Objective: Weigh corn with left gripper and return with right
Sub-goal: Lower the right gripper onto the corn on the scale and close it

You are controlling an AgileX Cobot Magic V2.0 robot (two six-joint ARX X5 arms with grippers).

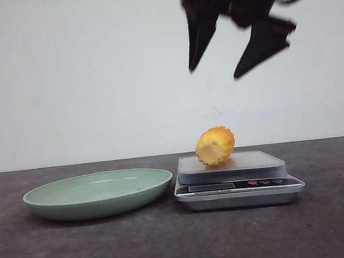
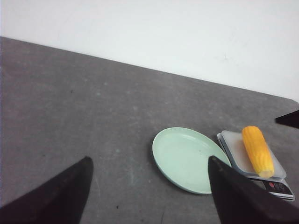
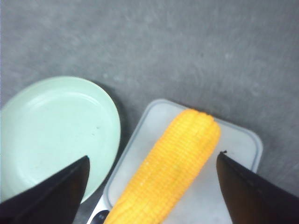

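Observation:
The corn (image 1: pixel 215 146) will squeeze in between my fingers and bulge out past them when I lift it, because it has puffy, rounded rows (image 1: pixel 224 137) like a soft toy.
The yellow-orange corn (image 1: pixel 215 145) lies on the platform of the grey kitchen scale (image 1: pixel 237 177), its pale cut end toward the camera. My right gripper (image 1: pixel 215 73) hangs open and empty well above the corn. In the right wrist view the corn (image 3: pixel 173 168) lies on the scale's platform (image 3: pixel 233 154) between the two open fingers. My left gripper (image 2: pixel 149 161) is open and empty, high above the table; its view shows the corn (image 2: pixel 257 150) on the scale (image 2: pixel 252 163) off to one side. The left gripper is not in the front view.
A pale green plate (image 1: pixel 99 194) sits empty to the left of the scale, close beside it. It also shows in the left wrist view (image 2: pixel 187 158) and the right wrist view (image 3: pixel 51 135). The table is dark grey, with a white wall behind.

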